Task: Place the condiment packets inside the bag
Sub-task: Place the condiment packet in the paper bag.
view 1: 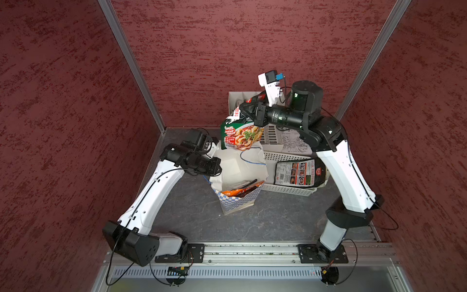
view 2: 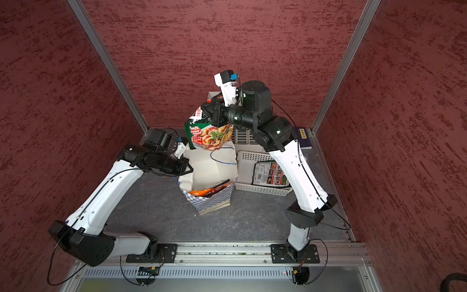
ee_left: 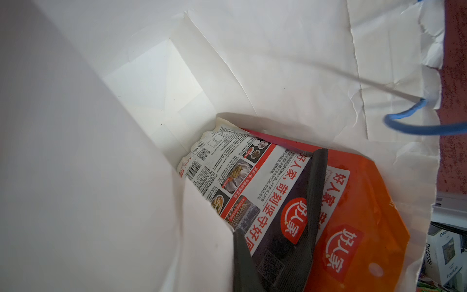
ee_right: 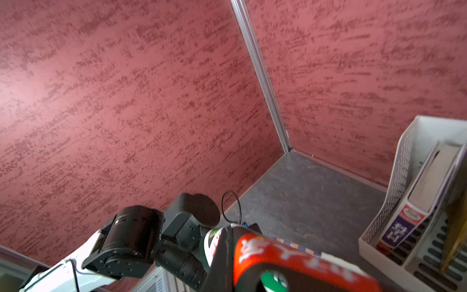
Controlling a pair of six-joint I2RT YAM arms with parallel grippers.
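Note:
My right gripper is holding the green packet with its bottom edge (view 1: 237, 148) hanging toward the bag's wide opening (view 1: 235, 168), so it should keep lowering the packet until most of it is inside.
The bag (view 1: 240, 166) (view 2: 209, 164) stands open at mid-table, white inside, with a checkered band. My left gripper (view 1: 214, 163) (ee_left: 278, 192) is shut on its left wall. One finger (ee_left: 316, 192) reaches inside, over a black condiment packet (ee_left: 252, 187) and an orange one (ee_left: 366, 215) (view 1: 235, 192) lying in the bag. Above the bag's far rim my right gripper (view 1: 243, 113) (view 2: 206, 111) (ee_right: 227, 242) is shut on the top edge of a green packet with a food photo (view 1: 240, 136) (view 2: 209, 135) (ee_right: 290, 255), which hangs free. Another black packet (view 1: 298, 173) (view 2: 269, 174) lies in the basket.
A white perforated basket (view 1: 288, 190) (view 2: 260, 189) sits right of the bag. Behind it stands a white file organizer (view 1: 271, 137) (ee_right: 394, 202) holding books (ee_right: 414, 215). A blue book (view 2: 303, 137) lies at the back right. Red walls close in three sides.

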